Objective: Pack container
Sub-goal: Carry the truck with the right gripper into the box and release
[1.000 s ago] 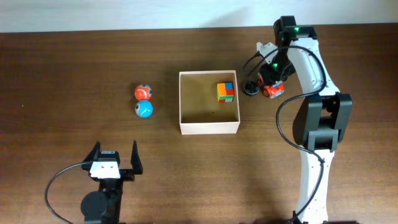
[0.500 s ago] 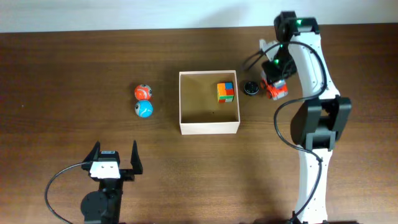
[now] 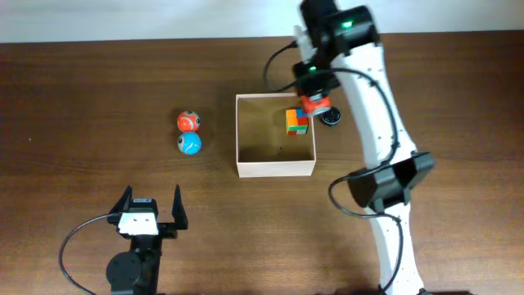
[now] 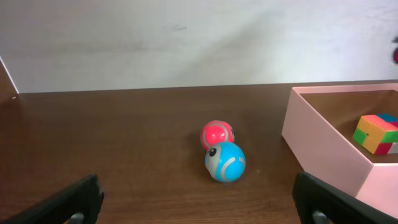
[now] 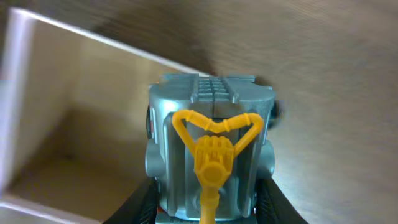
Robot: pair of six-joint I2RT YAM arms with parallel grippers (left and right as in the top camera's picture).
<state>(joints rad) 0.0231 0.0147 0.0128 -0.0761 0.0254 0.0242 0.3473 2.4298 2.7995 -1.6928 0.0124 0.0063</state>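
Observation:
With the box's bottom beside the multicoloured cube (image 3: pixel 264 127) open, my right gripper should carry on moving the grey toy vehicle past the cube and release there (image 3: pixel 259 147).
The container (image 3: pixel 275 169) is a square white-walled box with a tan floor at the table's middle. A multicoloured cube (image 3: pixel 296 120) lies in its back right corner. My right gripper (image 3: pixel 314 102) is shut on a grey toy vehicle with a yellow part (image 5: pixel 211 143) and red-orange underside, and holds it over the box's right back edge. In the right wrist view the box wall (image 5: pixel 15 93) is to the left below the toy. My left gripper (image 3: pixel 151 209) is open and empty near the front left. The box (image 4: pixel 323 143) and cube (image 4: pixel 376 132) show in the left wrist view.
An orange ball (image 3: pixel 188 121) and a blue ball (image 3: pixel 189 143) lie touching, left of the box; they also show in the left wrist view as a red ball (image 4: pixel 217 133) and a blue ball (image 4: pixel 225 162). A small black round thing (image 3: pixel 331 117) lies just right of the box.
My right arm has lifted the toy from the table right of the box and swung left to the box's right back edge. The left arm has not moved.

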